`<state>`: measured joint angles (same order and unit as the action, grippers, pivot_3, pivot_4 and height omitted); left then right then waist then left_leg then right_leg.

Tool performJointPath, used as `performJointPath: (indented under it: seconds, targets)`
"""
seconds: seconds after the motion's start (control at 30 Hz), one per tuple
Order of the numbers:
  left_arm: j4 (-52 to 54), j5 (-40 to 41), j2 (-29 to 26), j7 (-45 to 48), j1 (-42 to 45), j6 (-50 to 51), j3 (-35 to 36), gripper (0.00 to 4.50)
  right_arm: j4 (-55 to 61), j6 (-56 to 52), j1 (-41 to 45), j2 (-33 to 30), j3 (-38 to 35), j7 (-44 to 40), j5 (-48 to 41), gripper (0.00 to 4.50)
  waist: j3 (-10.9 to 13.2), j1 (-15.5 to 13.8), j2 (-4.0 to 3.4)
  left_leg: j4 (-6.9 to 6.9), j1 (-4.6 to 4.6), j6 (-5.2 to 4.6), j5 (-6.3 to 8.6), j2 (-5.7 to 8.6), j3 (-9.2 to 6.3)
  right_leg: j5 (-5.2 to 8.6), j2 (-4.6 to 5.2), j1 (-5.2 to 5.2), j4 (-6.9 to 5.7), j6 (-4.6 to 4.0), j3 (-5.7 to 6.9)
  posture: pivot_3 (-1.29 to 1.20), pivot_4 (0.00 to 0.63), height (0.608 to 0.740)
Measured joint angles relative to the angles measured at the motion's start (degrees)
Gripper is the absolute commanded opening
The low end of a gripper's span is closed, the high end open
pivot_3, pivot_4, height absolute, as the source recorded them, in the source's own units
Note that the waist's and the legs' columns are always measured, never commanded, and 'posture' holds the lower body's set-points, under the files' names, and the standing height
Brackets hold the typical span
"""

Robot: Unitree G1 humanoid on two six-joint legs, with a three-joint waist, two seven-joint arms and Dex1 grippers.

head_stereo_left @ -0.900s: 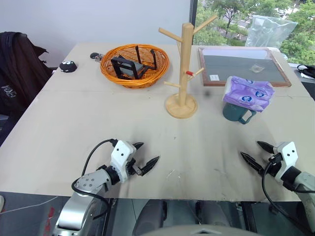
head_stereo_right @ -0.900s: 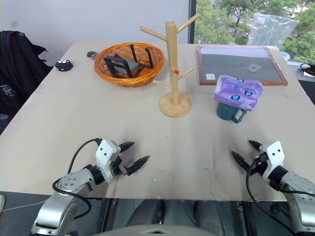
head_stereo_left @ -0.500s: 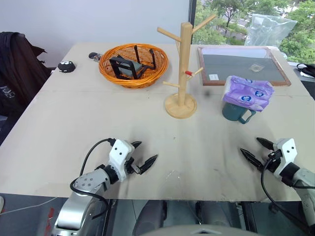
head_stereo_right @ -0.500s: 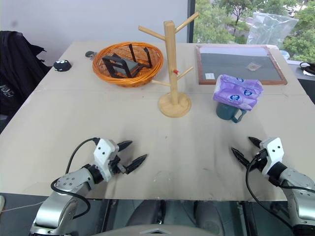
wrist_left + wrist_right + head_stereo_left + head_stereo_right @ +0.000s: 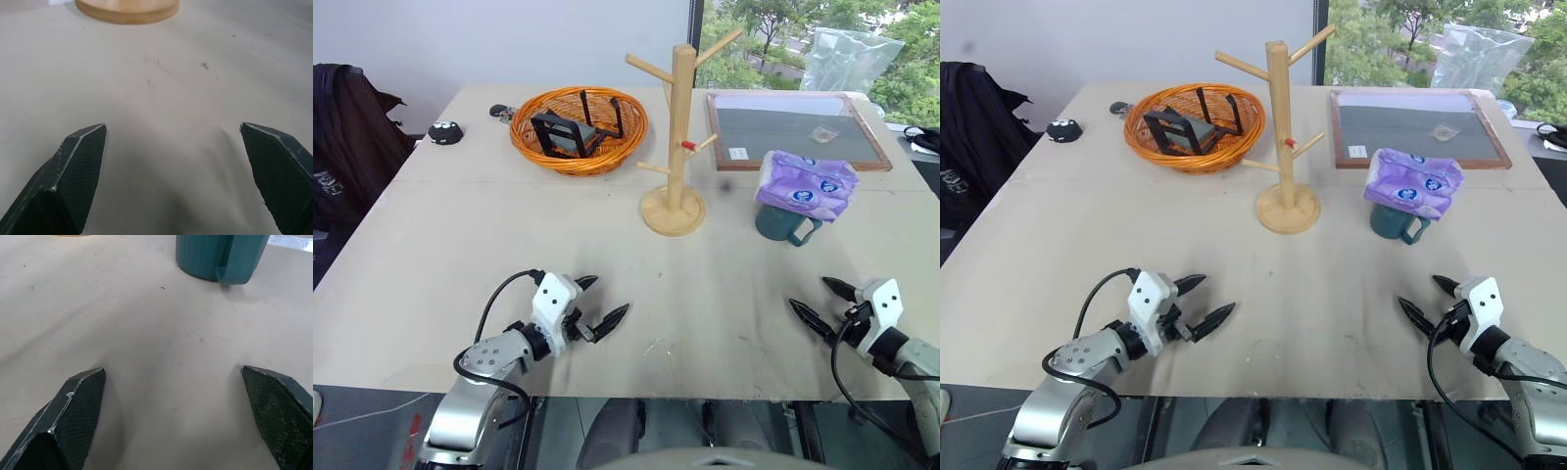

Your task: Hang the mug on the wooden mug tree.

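Observation:
The purple tissue pack (image 5: 808,184) is over the mug's opening, so the robot's right gripper should first put the pack to one side and then grab the mug by its loop handle (image 5: 806,233).
The mug (image 5: 781,225) is dark teal with a loop handle and stands upright at the right of the table. A purple tissue pack (image 5: 806,188) lies on top of it and hides its mouth. The wooden mug tree (image 5: 681,117) stands mid-table on its round disc base (image 5: 127,7), with a red mark on one peg. My left gripper (image 5: 606,298) hovers open near the table's front edge, well short of the tree. My right gripper (image 5: 811,294) is open too and empty, in front of the mug (image 5: 222,257) and apart from it.
An orange wicker basket (image 5: 579,132) holding black items sits left of the tree. A framed dark board (image 5: 793,132) lies at the back right, behind the tissue pack. A small black object (image 5: 446,132) rests at the far left edge. Bare tabletop (image 5: 705,284) separates both grippers from the objects.

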<state>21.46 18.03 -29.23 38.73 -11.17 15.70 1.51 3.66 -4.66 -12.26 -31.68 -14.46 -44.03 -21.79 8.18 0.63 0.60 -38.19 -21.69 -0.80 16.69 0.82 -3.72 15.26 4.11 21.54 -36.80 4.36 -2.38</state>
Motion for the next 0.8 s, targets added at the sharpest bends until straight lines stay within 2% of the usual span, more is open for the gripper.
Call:
performJointPath:
  seconds: [0.1, 0.27, 0.33, 0.5, 0.6, 0.67, 0.8]
  targets:
    - [-0.8, 0.2, 0.1, 1.0, 1.0, -0.2, -0.3, 4.50, 1.9, -0.3, -0.4, 0.0, -0.7, 1.6, 0.0, 4.47, 0.0, 0.0, -0.05, 0.00, 0.00, 0.00, 0.00, 0.00, 0.00, 0.00, 0.00, 0.00, 0.00, 0.00, 0.00, 0.00, 0.150, 0.740]
    - [-0.7, 1.9, 0.1, 2.5, 4.1, 0.6, -0.5, 4.50, 8.8, -4.1, -0.8, -2.8, -8.0, 4.7, -2.5, 4.47, 0.1, -0.2, -0.09, -0.01, -0.03, 0.00, 0.00, 0.01, -0.02, 0.00, 0.00, 0.01, 0.00, 0.00, 0.02, 0.00, 0.150, 0.740]
    - [-0.6, 2.8, 0.1, 3.4, 6.5, 1.5, -0.6, 4.50, 13.5, -8.7, -0.6, -5.5, -12.2, 5.7, -6.5, 4.47, 0.1, -0.1, -0.11, -0.01, -0.04, 0.00, 0.00, 0.01, -0.02, 0.00, 0.00, 0.01, -0.01, 0.01, 0.02, 0.00, 0.150, 0.740]
    - [1.3, 7.1, 0.7, 5.0, 14.6, 5.2, -2.3, 4.50, 23.8, -21.7, 6.3, -19.8, -20.5, 5.4, -16.1, 4.47, 0.2, 0.3, -0.04, -0.04, -0.03, -0.01, 0.00, 0.03, 0.02, -0.01, -0.07, -0.01, 0.00, 0.02, 0.01, 0.00, 0.150, 0.740]
    - [2.7, 8.6, 0.7, 5.3, 17.3, 7.4, -3.6, 4.50, 26.5, -26.3, 11.7, -24.6, -18.8, 5.3, -19.1, 4.47, 0.2, 0.2, 0.07, -0.03, -0.07, -0.01, 0.00, 0.03, 0.00, 0.00, -0.09, 0.01, 0.02, 0.01, 0.05, 0.00, 0.150, 0.740]
    - [3.6, 9.2, 0.7, 5.4, 19.2, 8.9, -4.5, 4.50, 26.8, -27.7, 15.6, -26.9, -14.5, 4.4, -19.1, 4.47, 0.3, 0.1, 0.16, -0.04, -0.10, -0.01, 0.00, 0.02, 0.00, 0.00, -0.07, 0.02, 0.03, 0.01, 0.05, 0.00, 0.150, 0.740]
    - [6.4, 11.7, -0.7, 6.2, 23.1, 12.2, -4.8, 4.50, 21.8, -25.5, 25.6, -27.0, -0.8, 1.7, -13.1, 4.47, 0.5, 0.1, 0.37, -0.12, -0.13, 0.00, -0.01, 0.02, 0.02, -0.01, -0.05, 0.04, 0.03, 0.02, 0.05, 0.00, 0.150, 0.740]
